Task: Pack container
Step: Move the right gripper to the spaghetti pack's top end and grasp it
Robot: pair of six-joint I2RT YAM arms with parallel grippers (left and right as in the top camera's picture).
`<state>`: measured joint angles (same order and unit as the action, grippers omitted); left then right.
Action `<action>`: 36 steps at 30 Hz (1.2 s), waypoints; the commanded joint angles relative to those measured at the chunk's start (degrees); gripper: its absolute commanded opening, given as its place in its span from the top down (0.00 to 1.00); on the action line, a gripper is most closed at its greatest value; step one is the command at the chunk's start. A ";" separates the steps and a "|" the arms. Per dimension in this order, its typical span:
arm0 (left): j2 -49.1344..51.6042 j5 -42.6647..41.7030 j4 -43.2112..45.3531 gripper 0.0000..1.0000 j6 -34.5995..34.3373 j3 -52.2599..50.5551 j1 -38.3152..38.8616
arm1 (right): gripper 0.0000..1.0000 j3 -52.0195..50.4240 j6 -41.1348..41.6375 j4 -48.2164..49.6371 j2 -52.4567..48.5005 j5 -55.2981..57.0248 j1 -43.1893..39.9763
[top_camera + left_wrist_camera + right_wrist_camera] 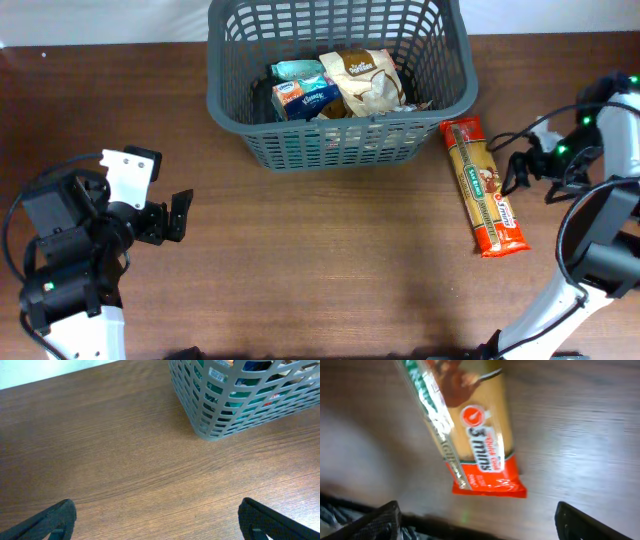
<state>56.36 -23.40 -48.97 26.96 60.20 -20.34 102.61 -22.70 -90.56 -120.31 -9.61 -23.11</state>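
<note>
I should keep moving toward the packet's middle [481, 182] until the fingers are on both sides of it, because my right gripper's open fingers face the pasta packet across its narrow width [481, 447].
The dark grey slotted basket [340, 140] stands at the back middle of the table; its corner shows in the left wrist view [220, 415]. A long red and orange pasta packet [484, 187] lies flat on the table just right of the basket. My right gripper [512, 170] is open and empty, just right of the packet; in the right wrist view the packet [470, 430] lies ahead of the open jaws [477, 515], apart from them. My left gripper [180, 215] is open and empty over bare wood at the left [156, 510].
Inside the basket lie a blue tissue pack [305, 97], a teal packet [297, 70] and a brown and white bag [368, 80]. The wooden table's back edge runs just behind the basket.
</note>
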 commanded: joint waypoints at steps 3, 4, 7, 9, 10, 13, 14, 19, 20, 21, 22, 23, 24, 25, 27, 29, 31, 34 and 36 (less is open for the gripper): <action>-0.13 -0.83 0.13 0.01 1.62 -0.44 -0.28 | 0.04 -2.95 -7.58 3.13 0.66 1.29 5.27; -0.13 -0.83 0.13 0.01 1.60 -0.44 -0.28 | 0.03 -3.34 -7.58 4.20 0.66 3.17 6.29; -0.13 -0.87 0.33 0.01 1.60 -0.44 -0.28 | 0.02 -5.09 -9.09 8.70 0.66 7.02 9.92; -0.13 -0.92 0.39 0.01 1.60 -0.44 -0.28 | 0.01 -6.60 -9.07 12.76 0.63 10.14 12.46; -0.13 -0.94 0.39 0.01 1.57 -0.44 -0.28 | 0.01 -7.82 -9.03 15.43 0.63 11.87 13.94; -0.13 -1.05 0.39 0.01 1.60 -0.44 -0.28 | 0.01 -11.02 -8.63 21.05 0.63 13.35 16.52; -0.13 -1.07 0.39 0.01 1.60 -0.44 -0.28 | 0.01 -11.93 -8.24 22.60 0.63 13.31 16.96; -0.13 -1.07 0.39 0.01 1.60 -0.44 -0.28 | 0.01 -16.65 -5.31 30.21 0.63 12.85 17.86; -0.13 -1.07 0.39 0.01 1.57 -0.44 -0.28 | 0.01 -17.16 -5.31 30.71 0.63 12.87 17.86; -0.13 -1.07 0.42 0.01 1.57 -0.44 -0.28 | 0.01 -17.86 -5.33 31.39 0.63 12.90 17.75; -0.13 -1.07 0.48 0.01 1.57 -0.44 -0.28 | 0.01 -18.21 -5.33 31.71 0.63 12.87 17.66; -0.13 -1.07 0.55 0.01 1.60 -0.44 -0.28 | 0.01 -18.40 -5.31 31.93 0.63 12.87 17.51; -0.13 -1.07 0.59 0.01 1.60 -0.44 -0.28 | 0.01 -18.45 -5.31 32.13 0.63 12.87 17.44; -0.13 -1.07 0.59 0.01 1.60 -0.44 -0.28 | 0.01 -18.45 -5.31 32.39 0.63 12.90 17.35; -0.13 -1.07 0.61 0.01 1.60 -0.44 -0.28 | 0.01 -18.45 -5.31 33.05 0.63 12.90 17.11; -0.11 -1.07 0.59 0.01 1.57 -0.44 -0.28 | 0.00 -18.45 -5.31 33.90 0.63 13.09 16.74; -0.11 -1.07 0.61 0.01 1.60 -0.44 -0.28 | 0.17 -18.45 -5.29 34.53 0.63 13.05 16.26; -0.13 -1.14 0.61 0.01 1.57 -0.44 -0.28 | 0.26 -18.58 -4.48 34.95 0.57 12.90 15.21; -0.13 -1.33 0.61 0.01 1.57 -0.44 -0.28 | 0.25 -18.86 -3.45 35.34 0.57 12.87 14.58</action>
<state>56.36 -23.49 -48.56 27.40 60.20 -20.34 85.17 -27.77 -55.79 -119.20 3.53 -7.09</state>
